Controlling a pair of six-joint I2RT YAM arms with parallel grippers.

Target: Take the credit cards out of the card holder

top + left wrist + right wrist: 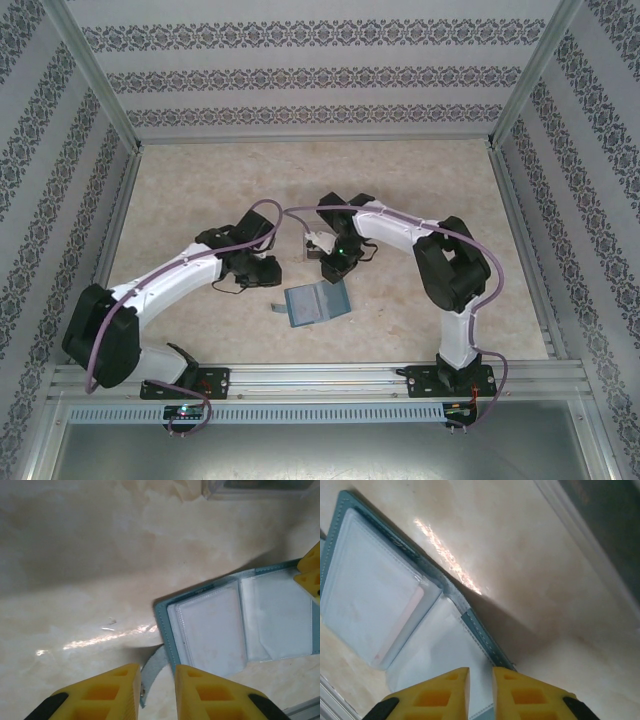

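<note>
I should clamp the card holder point(316, 303) by the strap tab point(279, 308) with my left gripper before I work at the pockets, because the card holder is loose under my right gripper.
The teal-blue card holder point(315, 303) lies open on the table between my two grippers, its clear pockets facing up. In the right wrist view one pocket holds a pale card point(375, 600) with a pinkish edge; the same pale card point(210, 630) fills the pocket nearest my left fingers. My left gripper point(156, 680) hovers at the holder's teal edge point(162, 625), jaws slightly apart, with the strap tab point(152, 667) lying loose in the gap. My right gripper point(481, 680) hangs over the other pocket by its outer edge point(485, 635), jaws narrowly open and gripping nothing. Its yellow fingers point(311, 567) show in the left wrist view.
A clear plastic tray point(318, 243) stands just behind the holder, its rim point(250, 489) close ahead of my left gripper and something dark inside it point(610, 525). Patterned walls with metal rails enclose the marbled tabletop point(200, 190).
</note>
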